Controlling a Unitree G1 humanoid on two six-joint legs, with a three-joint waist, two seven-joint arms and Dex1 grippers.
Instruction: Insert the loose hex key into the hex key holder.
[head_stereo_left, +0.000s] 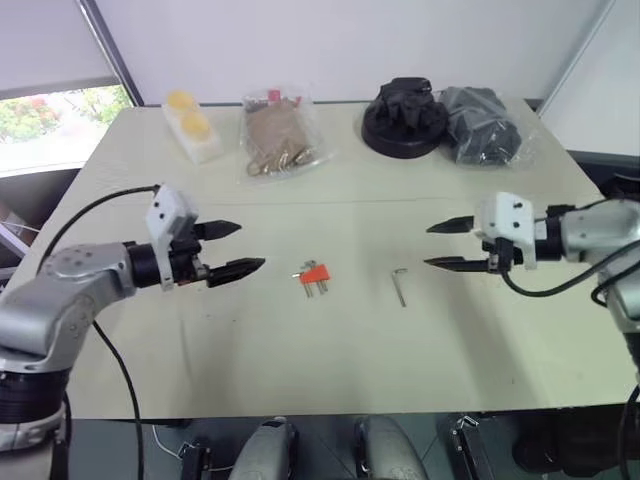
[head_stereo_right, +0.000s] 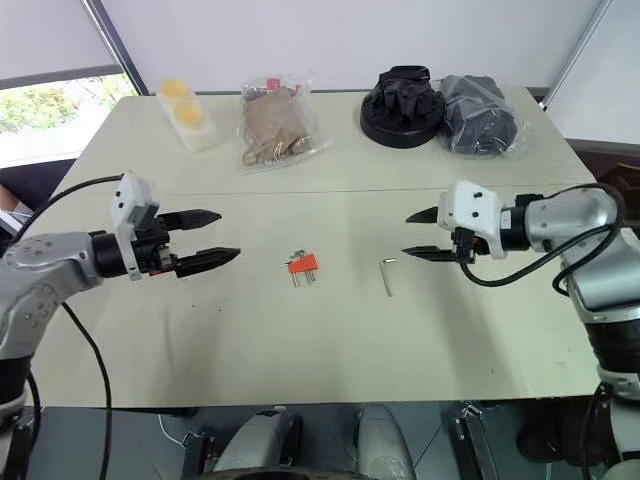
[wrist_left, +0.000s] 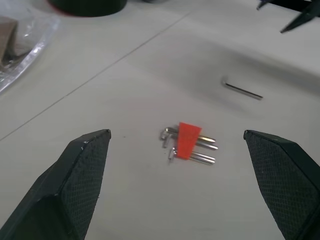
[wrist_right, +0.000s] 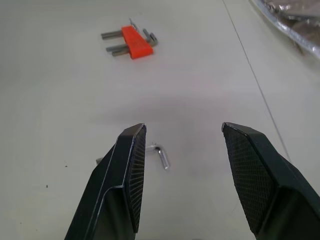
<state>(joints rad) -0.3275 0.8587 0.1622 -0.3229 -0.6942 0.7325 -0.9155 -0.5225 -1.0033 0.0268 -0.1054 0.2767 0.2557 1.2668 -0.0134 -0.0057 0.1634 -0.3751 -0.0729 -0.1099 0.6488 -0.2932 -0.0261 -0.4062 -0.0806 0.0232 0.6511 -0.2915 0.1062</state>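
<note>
The keys in the holder have bent ends (head_stereo_left: 309, 265) along one side of the holder, so the loose hex key (head_stereo_left: 399, 287) will go in long end first and stay put when the robot pushes it.
The hex key holder (head_stereo_left: 315, 274), a small red-orange block with short silver keys, lies flat in the middle of the pale table. The loose hex key (head_stereo_left: 400, 285), a thin grey L-shaped rod, lies just to its right. My left gripper (head_stereo_left: 234, 249) hovers above the table left of the holder, open and empty, fingers pointing at it. My right gripper (head_stereo_left: 442, 245) hovers right of the loose hex key, open and empty. In the right wrist view the loose hex key (wrist_right: 161, 155) shows partly behind one finger (wrist_right: 127, 175), with the holder (wrist_right: 135, 42) beyond.
Along the table's far edge (head_stereo_left: 330, 108) sit a box with yellow lids (head_stereo_left: 192, 125), a clear bag of brown items (head_stereo_left: 278, 135), a black round object (head_stereo_left: 404, 116) and a grey bagged bundle (head_stereo_left: 483, 124). The front of the table is bare.
</note>
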